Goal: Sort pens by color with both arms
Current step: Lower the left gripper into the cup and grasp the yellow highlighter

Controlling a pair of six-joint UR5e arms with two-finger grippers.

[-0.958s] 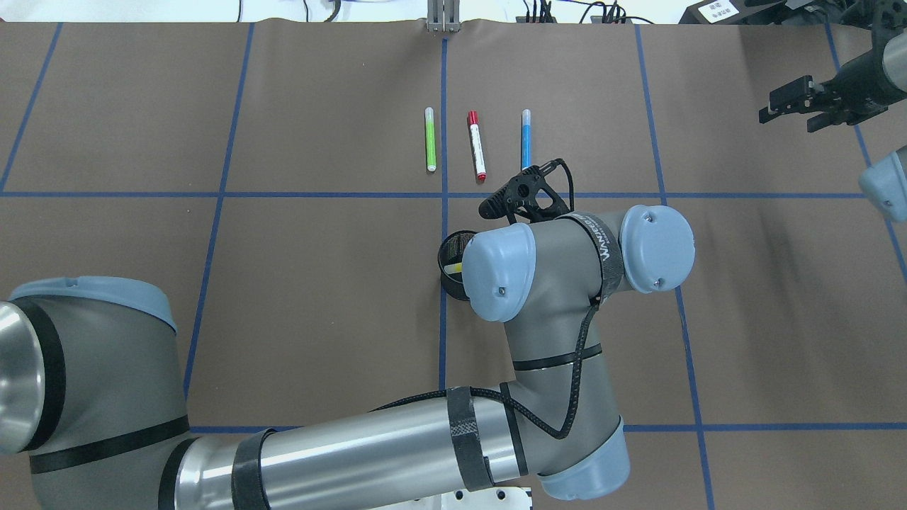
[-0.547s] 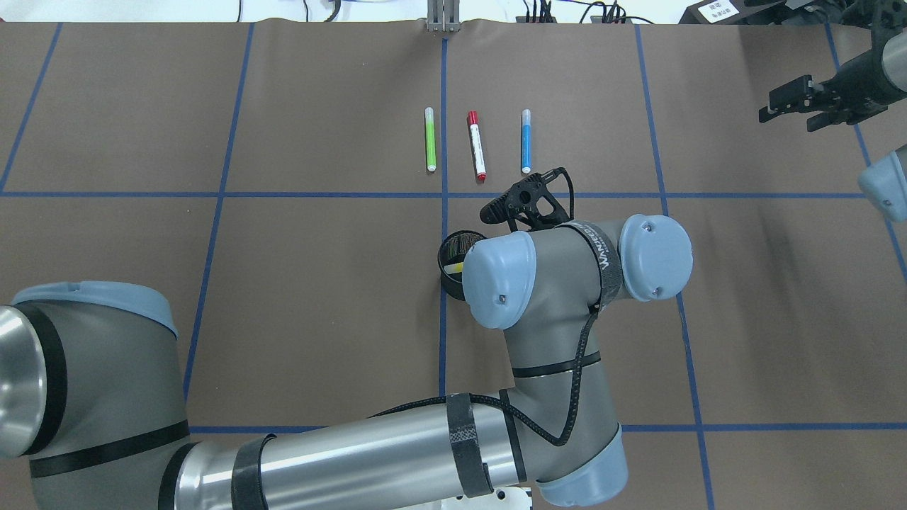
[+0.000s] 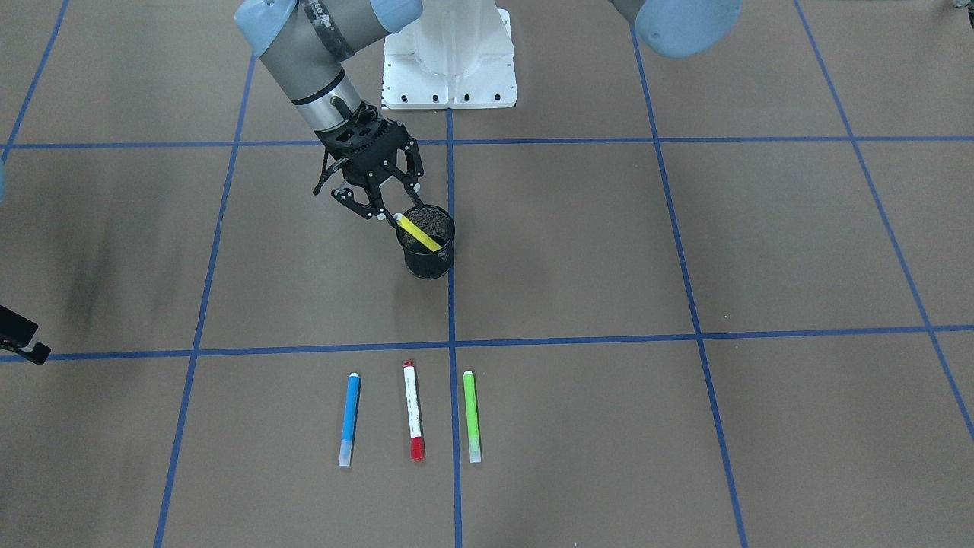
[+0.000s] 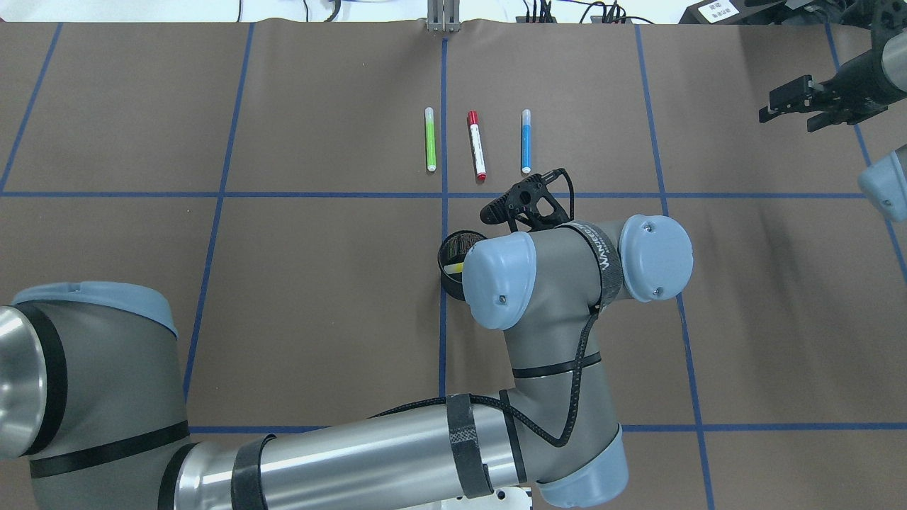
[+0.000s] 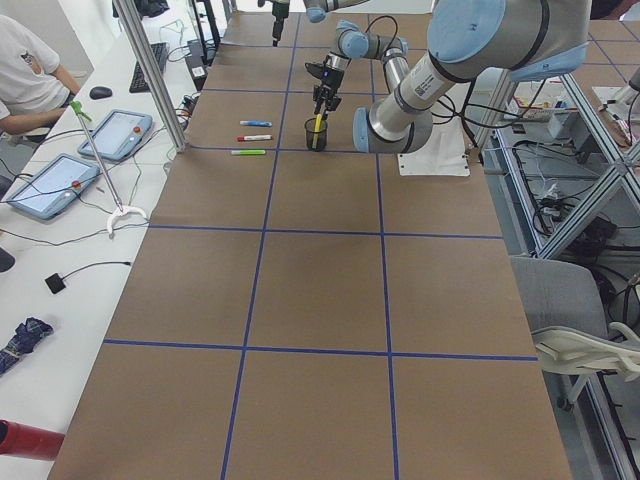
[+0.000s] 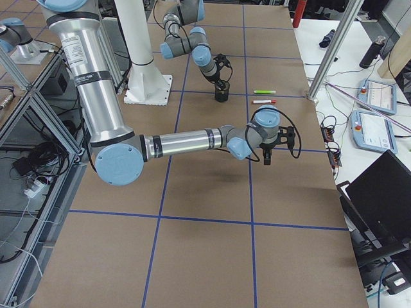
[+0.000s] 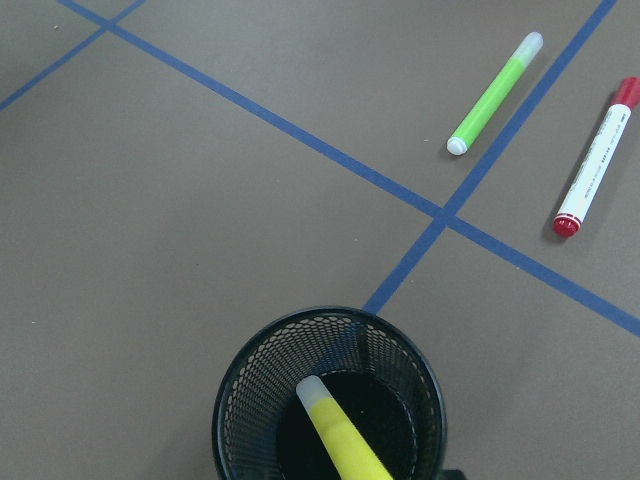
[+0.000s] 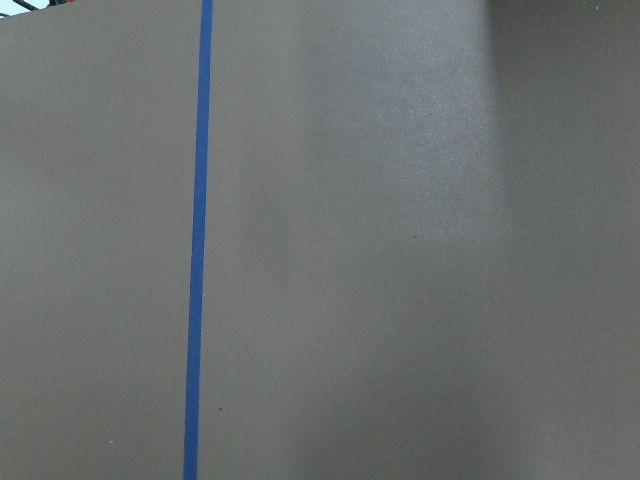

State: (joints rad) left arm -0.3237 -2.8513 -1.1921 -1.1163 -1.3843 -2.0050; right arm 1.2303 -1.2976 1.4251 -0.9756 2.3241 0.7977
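I should open wider, center over the pen [image 3: 411, 227] and close before lifting, because the yellow pen's top end [image 3: 399, 218] leans next to one finger of my left gripper.
A yellow pen [image 3: 418, 233] leans in a black mesh cup [image 3: 430, 266] at the table's middle, its pale top end sticking over the rim; it also shows in the left wrist view [image 7: 335, 430]. My left gripper [image 3: 396, 202] hangs open just above that top end, not closed on it. A green pen [image 4: 429, 139], a red-capped white pen [image 4: 477, 145] and a blue pen [image 4: 526, 140] lie side by side in a row beyond the cup. My right gripper [image 4: 776, 103] is open and empty at the far right, away from all pens.
The white pedestal base [image 3: 449, 68] stands behind the cup. Blue tape lines [image 4: 443, 340] grid the brown table. A metal post [image 4: 443, 21] stands at the far edge. Tablets [image 5: 115, 135] and a person sit on the side bench.
My left wrist has shifted slightly back toward the robot over the cup, then held still. The pens, the cup and the right arm have not moved.
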